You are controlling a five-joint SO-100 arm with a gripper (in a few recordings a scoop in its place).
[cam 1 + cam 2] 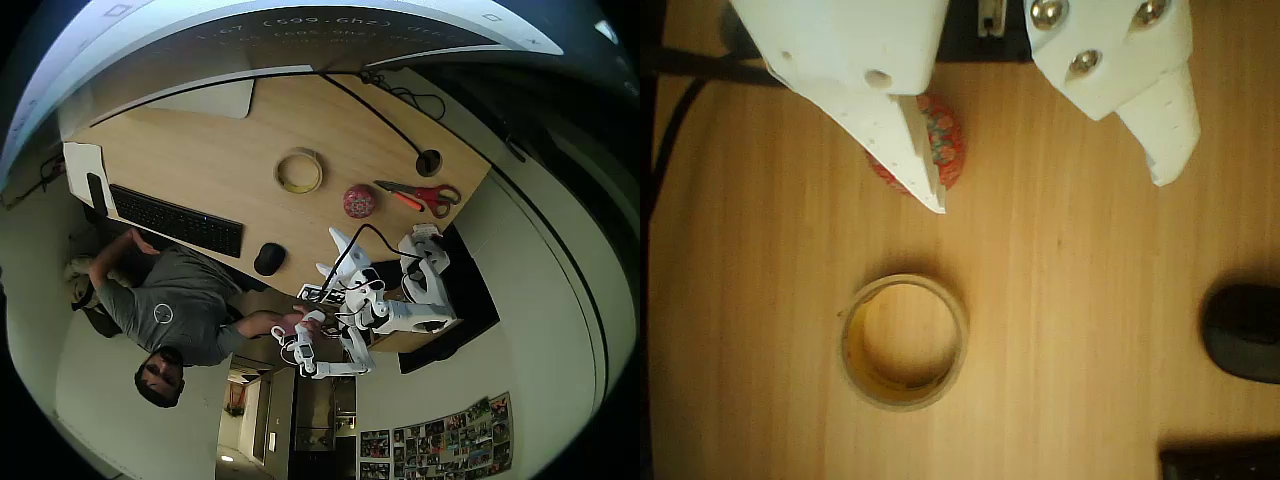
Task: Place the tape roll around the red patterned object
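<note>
The tape roll (319, 173) will fall loosely around the red patterned object when I lower it, because the open centre (298, 170) of the roll is wider than the object.
The tape roll (299, 171) (903, 342), a beige ring with a wide open centre, lies flat on the wooden table. The red patterned object (359, 201) sits on the table a short way to its right in the overhead view, apart from it. In the wrist view the red patterned object (948, 140) is partly hidden behind one white finger. My gripper (335, 256) (1050, 190) hangs open and holds nothing, above the table near its front edge, off both things. In the wrist view the roll lies below the fingertips (933, 200).
Red-handled scissors (425, 195) lie right of the red object. A black mouse (269, 259) (1243, 332) and a black keyboard (178, 220) sit along the table's front edge. A person (165, 305) sits beside the table. A cable runs to a hole (428, 162).
</note>
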